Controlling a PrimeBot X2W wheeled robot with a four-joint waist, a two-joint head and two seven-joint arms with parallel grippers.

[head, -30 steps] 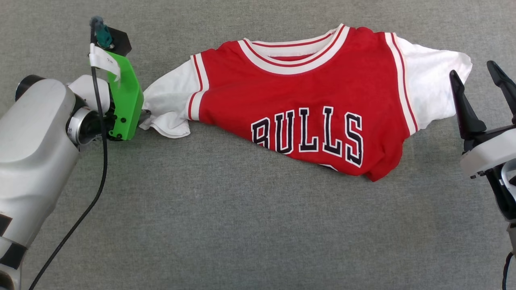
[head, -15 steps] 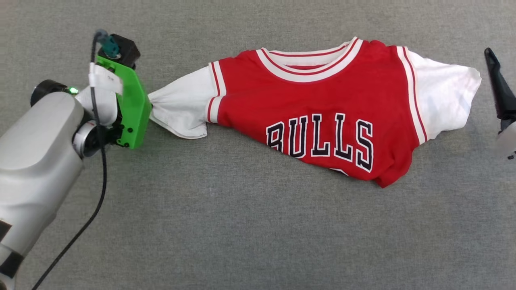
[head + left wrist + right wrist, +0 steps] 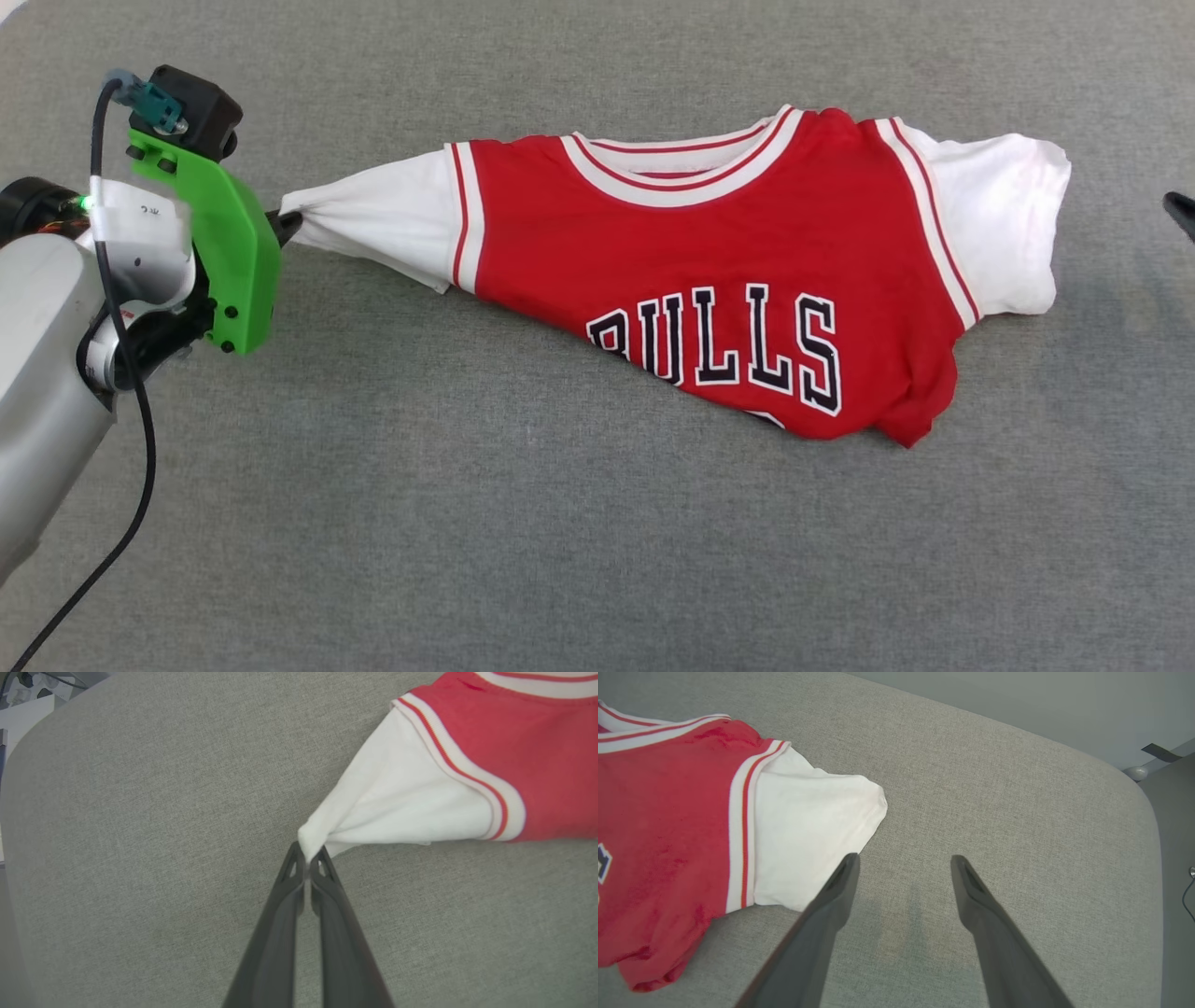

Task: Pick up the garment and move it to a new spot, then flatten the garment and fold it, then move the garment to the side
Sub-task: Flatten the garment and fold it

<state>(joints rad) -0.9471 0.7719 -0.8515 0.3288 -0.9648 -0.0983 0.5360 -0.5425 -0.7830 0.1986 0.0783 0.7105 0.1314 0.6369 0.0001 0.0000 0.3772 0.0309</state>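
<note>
The garment's tucked-under lower half will drop open when I raise both sleeves, because the BULLS lettering is cut off at a slanted fold (image 3: 655, 373).
The garment (image 3: 709, 243), a red jersey with white sleeves and black "BULLS" lettering, lies crumpled on the grey cloth surface (image 3: 467, 523). My left gripper (image 3: 289, 224) is shut on the tip of its left white sleeve, which is pulled taut and lifted a little. In the left wrist view the two dark fingers (image 3: 299, 877) pinch the bunched sleeve end of the garment (image 3: 420, 798). My right gripper (image 3: 903, 858) stands open above the surface, just right of the other white sleeve of the garment (image 3: 803, 830), touching nothing. One of its fingertips (image 3: 1181, 210) shows at the head view's right edge.
The grey surface has a rounded far-right corner (image 3: 1134, 788), with floor beyond it. A black cable (image 3: 140, 448) hangs from my left wrist's green mount (image 3: 229, 252). Wide bare cloth lies in front of the jersey.
My left gripper closed on the left sleeve, then lifted and pulled it leftward, stretching the sleeve out. The right gripper slid almost out of the head view.
</note>
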